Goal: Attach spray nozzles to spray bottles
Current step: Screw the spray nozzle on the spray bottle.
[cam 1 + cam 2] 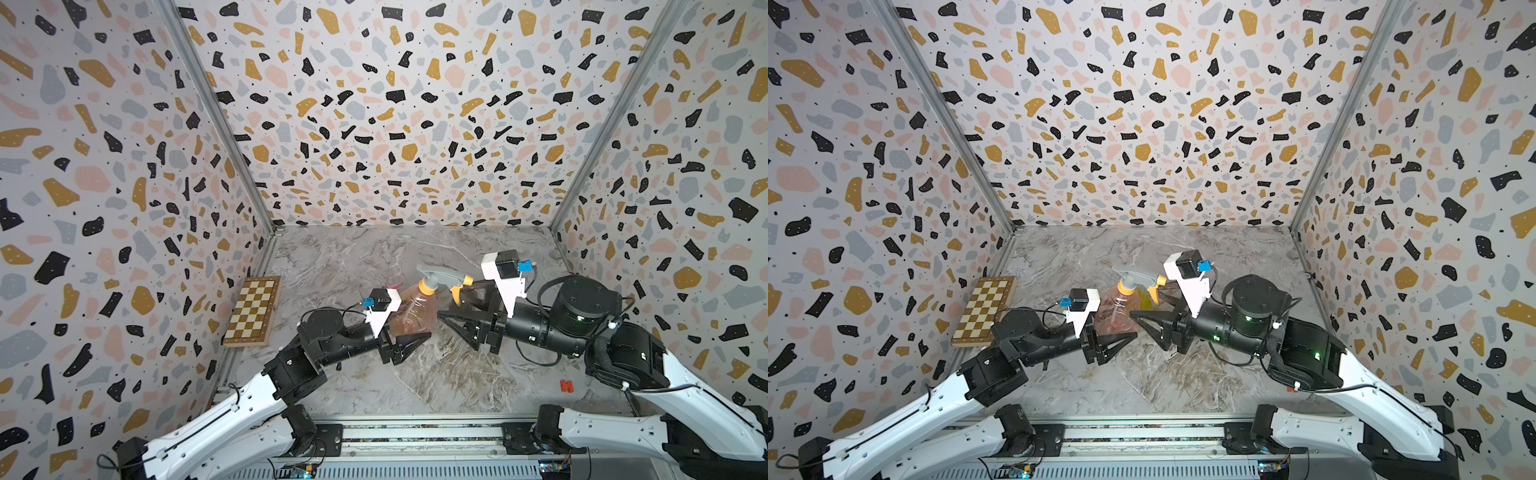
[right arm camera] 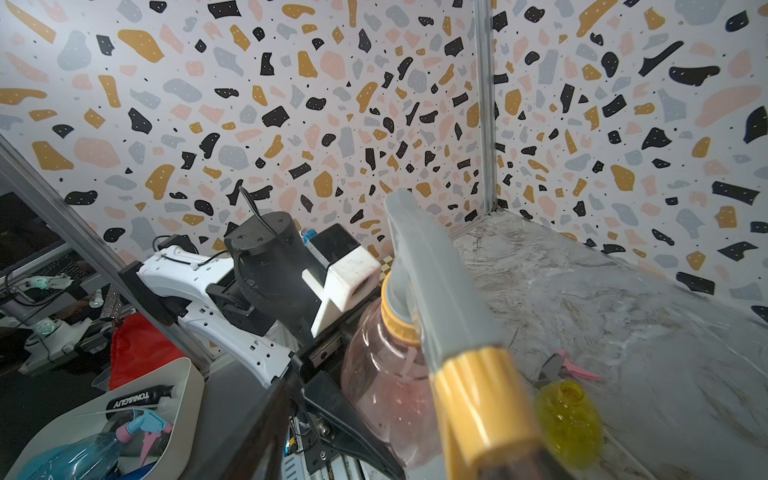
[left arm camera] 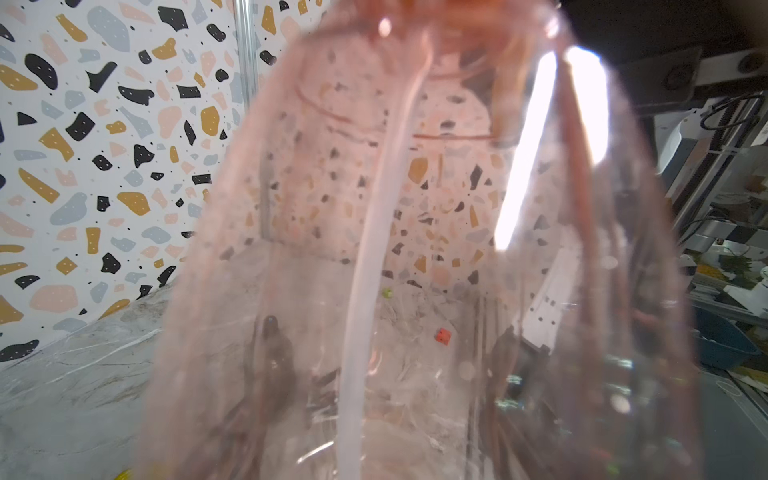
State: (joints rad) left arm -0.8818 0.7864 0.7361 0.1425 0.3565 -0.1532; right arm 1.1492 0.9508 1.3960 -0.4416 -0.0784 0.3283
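Observation:
The pink spray bottle (image 1: pixel 419 307) leans toward my right gripper, so that gripper should back away, then turn the nozzle's orange trigger end (image 1: pixel 464 283) around toward my left gripper.
A pale pink spray bottle (image 1: pixel 415 318) is held upright in the air above mid-table with the grey spray nozzle with orange trigger (image 1: pixel 440 277) seated on its neck. Its white dip tube (image 3: pixel 365 291) runs down inside. My left gripper (image 1: pixel 415 341) is shut on the bottle's lower belly, which fills the left wrist view. My right gripper (image 1: pixel 451 305) is open, jaws wide apart on either side of the nozzle's orange trigger end (image 2: pixel 478 395); one finger (image 2: pixel 519 467) touches the tip. A yellow bottle (image 2: pixel 569 419) stands just behind, and a pink-trigger nozzle (image 2: pixel 573 368) lies beside it.
A folded chessboard (image 1: pixel 251 311) lies along the left wall. A small red piece (image 1: pixel 566 385) sits on the marble top near the right arm. Outside the cell, a white bin (image 2: pixel 174 386) holds other bottles. Patterned walls close off three sides.

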